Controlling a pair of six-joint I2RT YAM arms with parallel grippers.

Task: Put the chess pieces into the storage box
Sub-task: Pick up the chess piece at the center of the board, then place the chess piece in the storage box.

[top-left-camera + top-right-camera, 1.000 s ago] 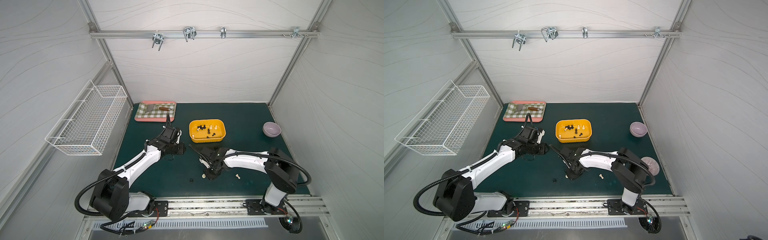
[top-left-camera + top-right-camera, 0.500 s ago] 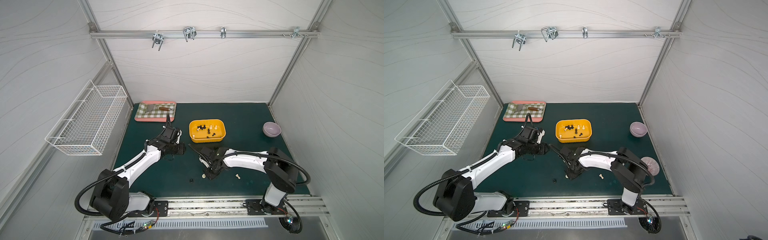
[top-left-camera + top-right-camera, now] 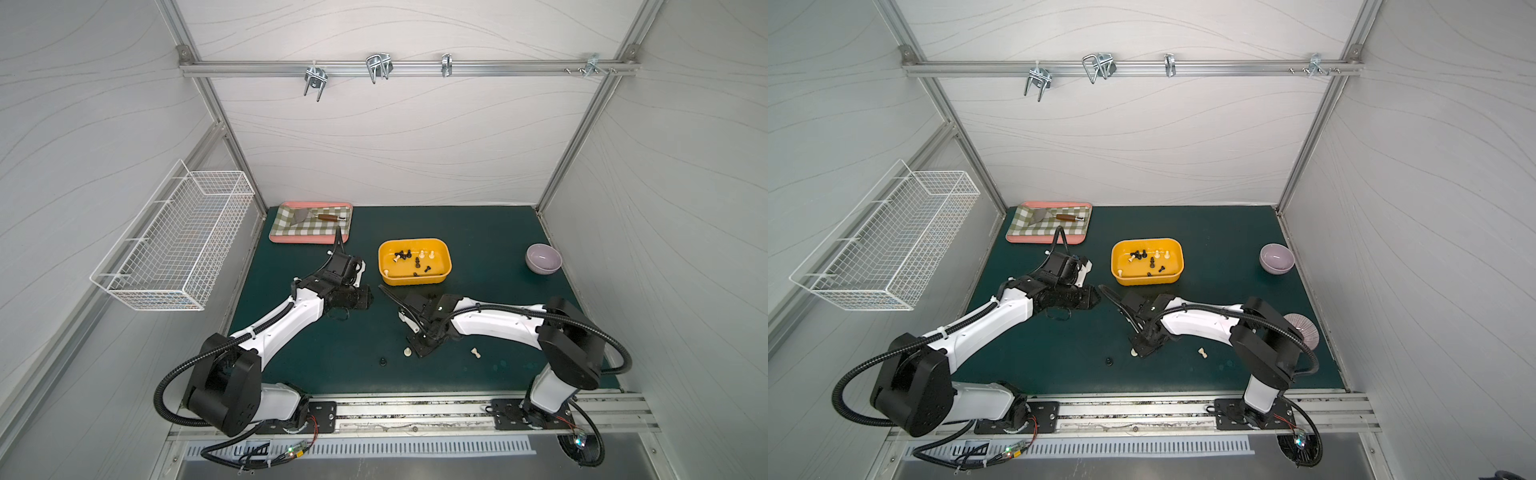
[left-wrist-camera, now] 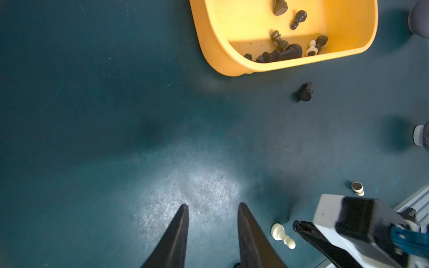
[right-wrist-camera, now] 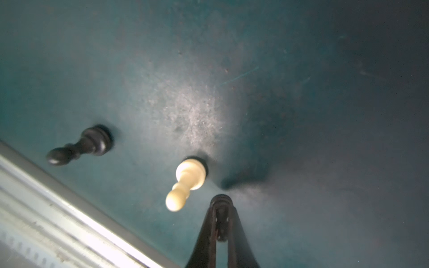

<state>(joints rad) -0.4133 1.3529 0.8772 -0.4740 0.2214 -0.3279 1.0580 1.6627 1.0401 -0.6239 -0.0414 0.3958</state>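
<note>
The black chess piece (image 5: 221, 201) is held free of the cream piece beside it, so my right gripper keeps carrying it until it hangs over the storage box (image 3: 416, 262).
The yellow storage box (image 3: 446, 249) (image 3: 1179, 253) (image 4: 209, 34) stands mid-table with several black and cream chess pieces in it. My right gripper (image 3: 419, 351) (image 3: 1140, 351) (image 5: 221, 204) is low over the mat, shut on a black chess piece whose round base shows at the fingertips. A cream piece (image 5: 188, 178) (image 3: 408, 352) stands just beside it. On the mat there are also a black piece (image 5: 81, 146) (image 3: 382, 362) and a second cream piece (image 3: 476, 353). My left gripper (image 4: 212, 206) (image 3: 368, 297) is open with nothing between its fingers, left of the box. Another dark piece (image 4: 306, 91) lies near the box.
A pink-rimmed checkered tray (image 3: 311, 239) with a spatula sits at the back left. A white wire basket (image 3: 174, 245) hangs on the left wall. A purple bowl (image 3: 543, 258) stands at the right, a ribbed bowl (image 3: 1304, 330) behind the right arm. The metal rail (image 3: 415, 409) runs along the front edge.
My right gripper has closed onto the black piece. Both arms stay almost where they were, and the loose pieces on the mat have not moved.
</note>
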